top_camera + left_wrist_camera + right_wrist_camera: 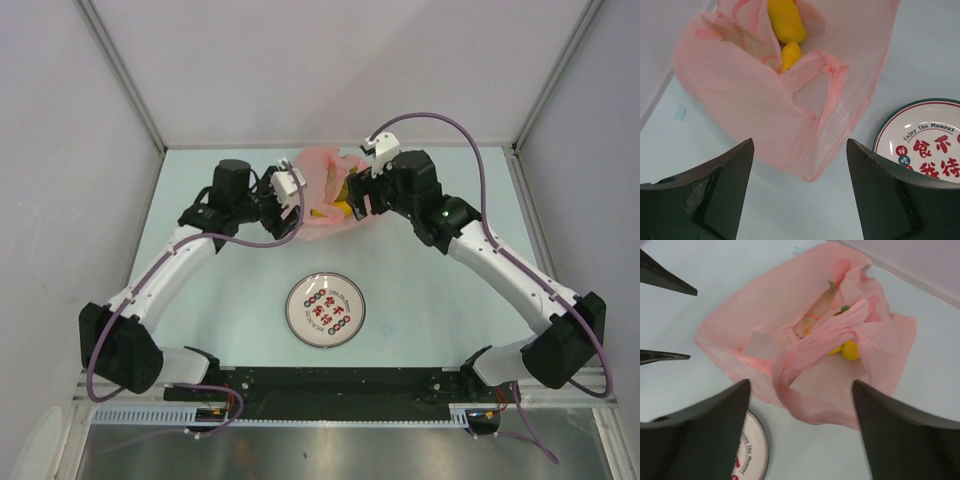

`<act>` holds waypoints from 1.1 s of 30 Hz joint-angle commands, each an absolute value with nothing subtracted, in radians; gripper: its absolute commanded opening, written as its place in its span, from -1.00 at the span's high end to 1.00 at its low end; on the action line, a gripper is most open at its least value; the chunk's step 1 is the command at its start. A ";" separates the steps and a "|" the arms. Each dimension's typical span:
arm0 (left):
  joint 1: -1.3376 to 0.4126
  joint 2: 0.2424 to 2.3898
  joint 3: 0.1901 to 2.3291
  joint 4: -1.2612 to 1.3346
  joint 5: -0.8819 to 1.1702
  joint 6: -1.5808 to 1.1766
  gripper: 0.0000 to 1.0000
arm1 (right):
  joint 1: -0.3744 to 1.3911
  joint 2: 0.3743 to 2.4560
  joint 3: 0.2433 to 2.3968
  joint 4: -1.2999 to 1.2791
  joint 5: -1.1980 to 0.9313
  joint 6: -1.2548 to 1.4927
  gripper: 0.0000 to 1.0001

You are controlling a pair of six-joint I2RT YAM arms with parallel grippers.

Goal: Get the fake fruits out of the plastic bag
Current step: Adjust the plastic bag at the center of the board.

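Loose film [757, 35] is folded over the fake fruits. The pink plastic bag [324, 228] will open out wide and show more of the fake fruits when I pull the bag's corner.
The pink plastic bag [322, 172] lies crumpled at the far middle of the table, its mouth open. Inside it I see yellow fake fruits [786, 21], one of them round [850, 350], and a bit of green [844, 308]; other fruits are hidden by the film. My left gripper [293, 212] is at the bag's left side, open, with a bag corner [810, 170] lying loose between its fingers. On the bag's right side my right gripper [359, 200] hangs open above a handle loop [815, 347], with nothing pinched.
A round white plate [326, 310] with a dark green rim and red print sits in the middle of the table, nearer than the bag. White walls stand close behind the bag and along both sides.
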State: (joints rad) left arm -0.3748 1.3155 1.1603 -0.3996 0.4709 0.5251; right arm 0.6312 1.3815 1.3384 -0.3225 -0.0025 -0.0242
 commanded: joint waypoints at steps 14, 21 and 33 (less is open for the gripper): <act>-0.538 1.611 1.268 -0.180 0.275 0.620 -0.32 | 0.591 1.344 1.286 -0.284 -0.038 0.051 0.79; -0.494 1.649 1.423 -0.323 0.461 0.505 -0.18 | 0.572 1.302 1.210 -0.285 -0.052 0.055 0.77; -0.355 1.789 1.608 -0.499 0.673 0.319 1.00 | 0.499 1.293 1.152 -0.249 -0.063 0.058 0.98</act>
State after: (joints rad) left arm -0.4107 1.7622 1.5822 -0.4839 0.5835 0.4335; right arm 0.5056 1.3163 1.1553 -0.3069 -0.0547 0.0555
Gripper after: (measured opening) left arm 0.034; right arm 0.055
